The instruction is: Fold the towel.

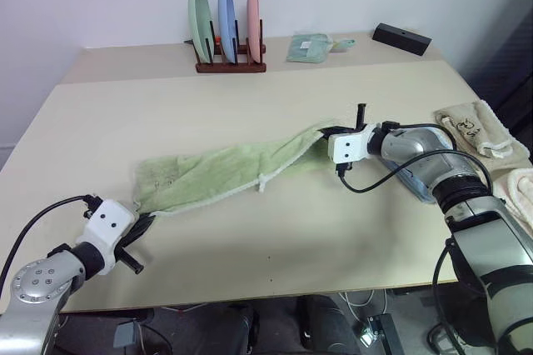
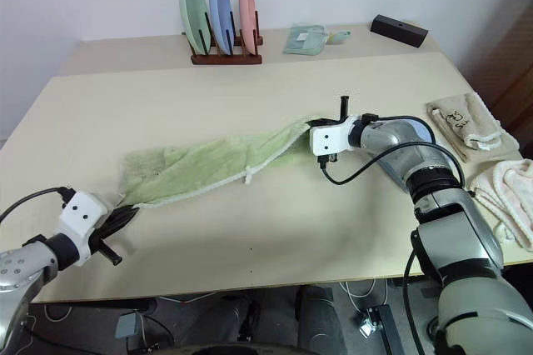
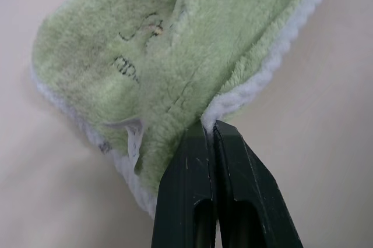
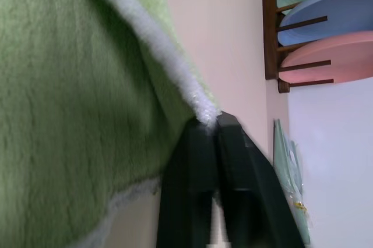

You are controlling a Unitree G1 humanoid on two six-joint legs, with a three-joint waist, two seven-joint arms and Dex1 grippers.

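Observation:
My left gripper and my right gripper should pull the towel's corners apart and make them level before they fold the towel over, because the towel's whitish edging is slanted and drooping.
The light green towel lies stretched and bunched across the middle of the table, with whitish edging and a small dark mark near its left end. My left gripper is shut on the towel's near-left corner at the table's front left. My right gripper is shut on the towel's right corner, its black fingers pinching the white edge just above the table.
A wooden rack with three plates stands at the back. A small pale green pouch and a black box lie beyond it to the right. Beige cloths rest at the table's right edge.

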